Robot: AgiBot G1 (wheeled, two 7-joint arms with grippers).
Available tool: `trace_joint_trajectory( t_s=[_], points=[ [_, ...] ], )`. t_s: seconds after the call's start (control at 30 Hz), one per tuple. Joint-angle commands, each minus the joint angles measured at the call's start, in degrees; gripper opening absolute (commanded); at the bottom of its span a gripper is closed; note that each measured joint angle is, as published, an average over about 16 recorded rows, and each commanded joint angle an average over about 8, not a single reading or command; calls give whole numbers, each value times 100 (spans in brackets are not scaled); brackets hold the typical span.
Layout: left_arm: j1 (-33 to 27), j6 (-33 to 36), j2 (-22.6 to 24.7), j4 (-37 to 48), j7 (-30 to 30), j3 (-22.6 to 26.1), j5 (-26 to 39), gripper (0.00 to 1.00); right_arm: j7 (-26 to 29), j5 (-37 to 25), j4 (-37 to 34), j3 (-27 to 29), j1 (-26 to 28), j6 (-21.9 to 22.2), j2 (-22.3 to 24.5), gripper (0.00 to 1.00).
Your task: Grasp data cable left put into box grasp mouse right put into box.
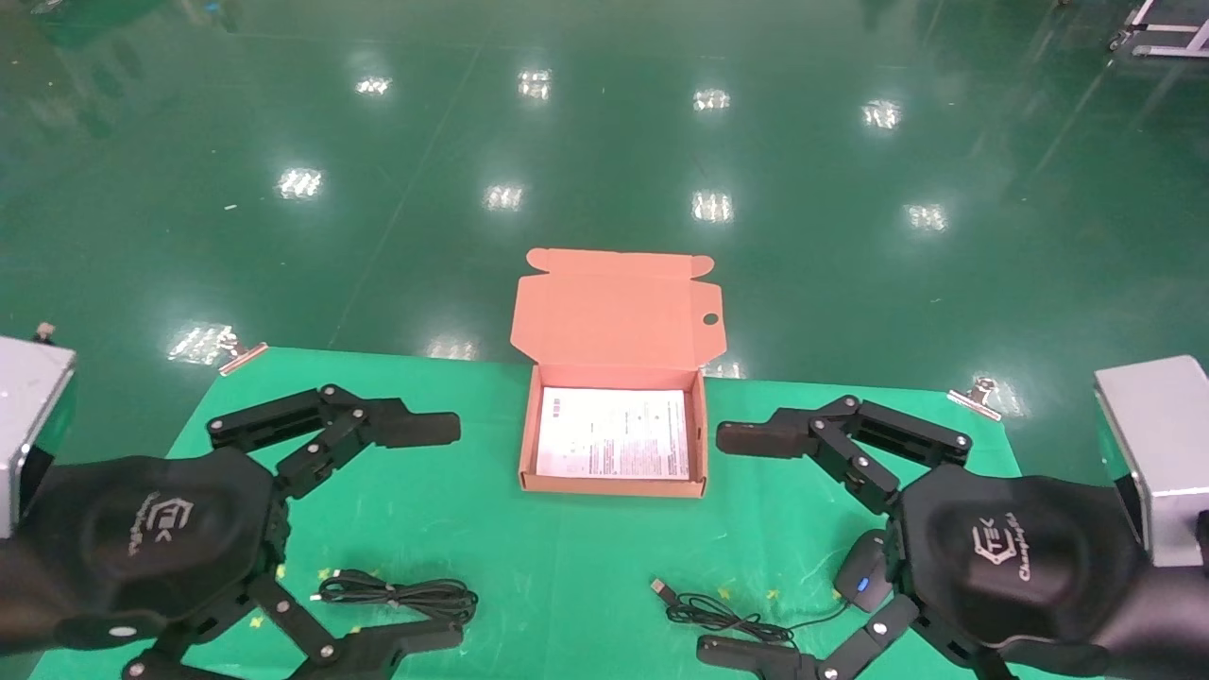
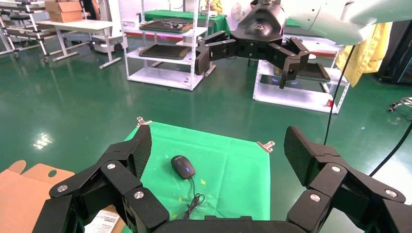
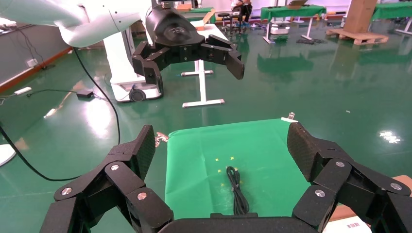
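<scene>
The mouse (image 1: pixel 863 570) will hang down below my right gripper when I lift the bundled cord, because a short loose piece of cord (image 1: pixel 823 619) connects the bundled cord to the mouse.
The salmon-brown box (image 1: pixel 531 434) stands open at the far middle of the green table, its lid (image 1: pixel 619 307) tipped back and a white printed sheet in its bottom. The looped black data cable (image 1: pixel 401 595) lies near the front left, far below my open, empty left gripper (image 1: pixel 459 531). It also shows in the right wrist view (image 3: pixel 237 194). The black mouse (image 1: pixel 861 581) with a blue light lies front right, partly under my right gripper, and shows in the left wrist view (image 2: pixel 182 166). Its cord (image 1: pixel 727 619) trails left. My right gripper (image 1: pixel 710 543) is open and empty, high above the table.
The table is covered in green cloth (image 1: pixel 567 567) held by metal clips (image 1: pixel 241 354) at its far corners. Grey parts of my arms show at the left edge (image 1: pixel 33 416) and the right edge (image 1: pixel 1157 444). Shiny green floor lies beyond the table.
</scene>
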Motion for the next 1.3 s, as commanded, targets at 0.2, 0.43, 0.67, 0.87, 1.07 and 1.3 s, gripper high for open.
trace_joint_trajectory(
  t_s=[0.2, 0.43, 0.67, 0.87, 1.07, 1.3],
  points=[
    [0, 0, 0, 0, 0, 0, 0, 100, 0, 0, 0, 0, 0, 0, 0, 100],
    [0, 0, 0, 0, 0, 0, 0, 100, 0, 0, 0, 0, 0, 0, 0, 100],
    [-12, -14, 11, 11, -6, 28, 40, 100, -4, -9, -3, 1, -2, 4, 6, 100],
    [-118, 3, 7, -46, -100, 145, 274, 100, -221, -355, 98, -31, 89, 30, 94, 100],
    [-505, 50, 52, -106, -330, 433, 863, 100, -599, -1089, 295, -197, 376, -29, 149, 100],
    [-1272, 215, 201, -222, -745, 979, 1995, 100, -1127, -2212, 393, -624, 982, -205, -15, 100]
  ],
)
